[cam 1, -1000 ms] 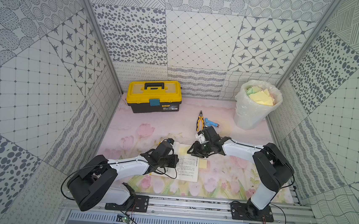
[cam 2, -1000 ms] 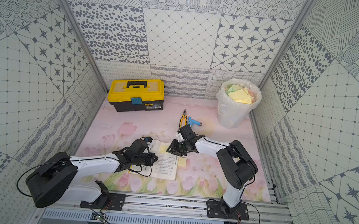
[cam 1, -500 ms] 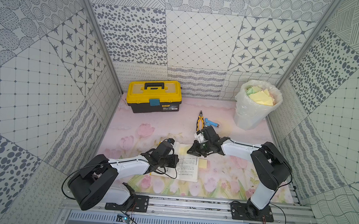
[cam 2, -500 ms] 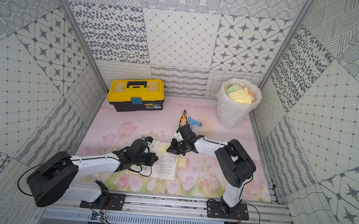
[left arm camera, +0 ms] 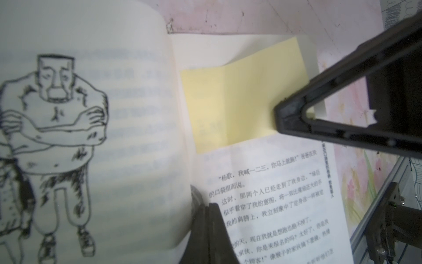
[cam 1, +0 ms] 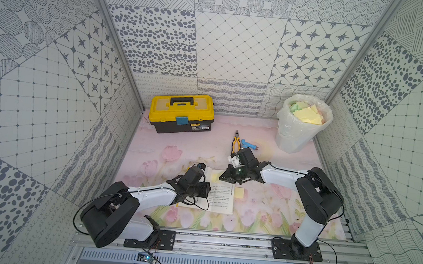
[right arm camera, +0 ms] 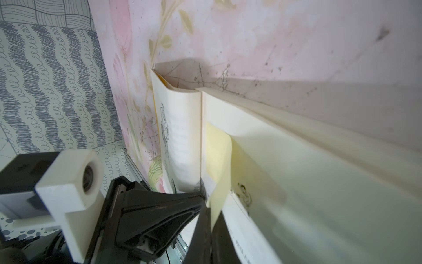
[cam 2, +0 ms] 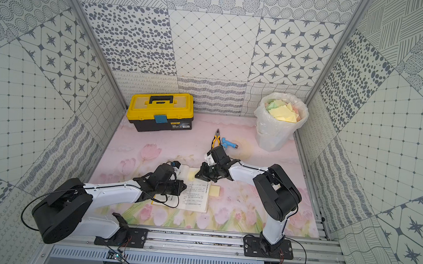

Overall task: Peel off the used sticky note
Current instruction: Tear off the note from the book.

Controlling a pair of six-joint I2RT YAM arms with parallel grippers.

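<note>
My right gripper holds the sticky note's curled edge (left arm camera: 299, 61) and my left gripper pins the book, so I should keep peeling until the whole sticky note (left arm camera: 213, 108) comes off.
An open book (cam 1: 222, 199) (left arm camera: 274, 194) lies on the floral mat. A pale yellow sticky note (left arm camera: 239, 102) (right arm camera: 219, 160) is stuck near the spine at the top of its text page. My right gripper (cam 1: 223, 178) (cam 2: 198, 176) (right arm camera: 209, 217) is shut on the note's outer edge. That side of the note curls up off the page, while the side by the spine lies flat. My left gripper (cam 1: 207, 189) (left arm camera: 206, 210) is shut with nothing in it, its tips resting on the book next to the spine.
A second yellow note (cam 1: 239, 192) sticks out from the book's right edge. Behind the right arm lie pliers (cam 1: 235, 144) and a blue part (cam 1: 249, 145). A yellow toolbox (cam 1: 181, 113) stands at the back left. A lined bin (cam 1: 303, 134) of discarded notes stands at the back right.
My right gripper has closed on the note's edge. Both arms have stayed almost where they were.
</note>
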